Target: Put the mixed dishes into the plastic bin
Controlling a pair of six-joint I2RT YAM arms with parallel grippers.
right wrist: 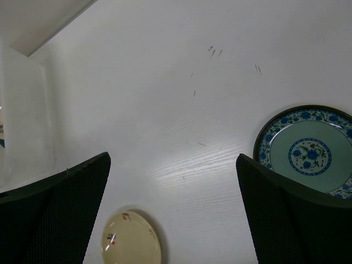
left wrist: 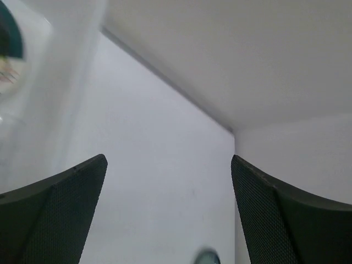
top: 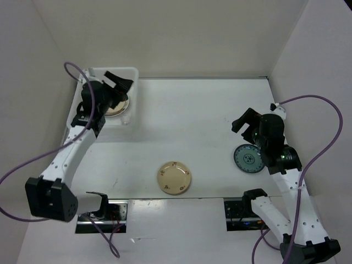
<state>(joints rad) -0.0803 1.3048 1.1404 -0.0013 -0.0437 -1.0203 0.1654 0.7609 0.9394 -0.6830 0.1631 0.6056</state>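
Note:
The second cream plate's bin-side rim is free and my left gripper is open. I continue to go toward that rim until my fingers are on both sides of it.
The plastic bin stands at the table's far left. My left gripper hovers over it, open and empty. A cream plate lies in the bin, partly hidden by the arm; I cannot tell what lies under it. A second cream plate lies at the table's near middle. The teal patterned plate lies at the right, partly under my right arm. My right gripper is open and empty, above the table just beyond the teal plate. The right wrist view shows the teal plate and the cream plate.
White walls close the table in at the back and on both sides. The bin's blurred wall fills the left of the left wrist view. Purple cables loop beside both arms. The bin shows faintly at the left of the right wrist view.

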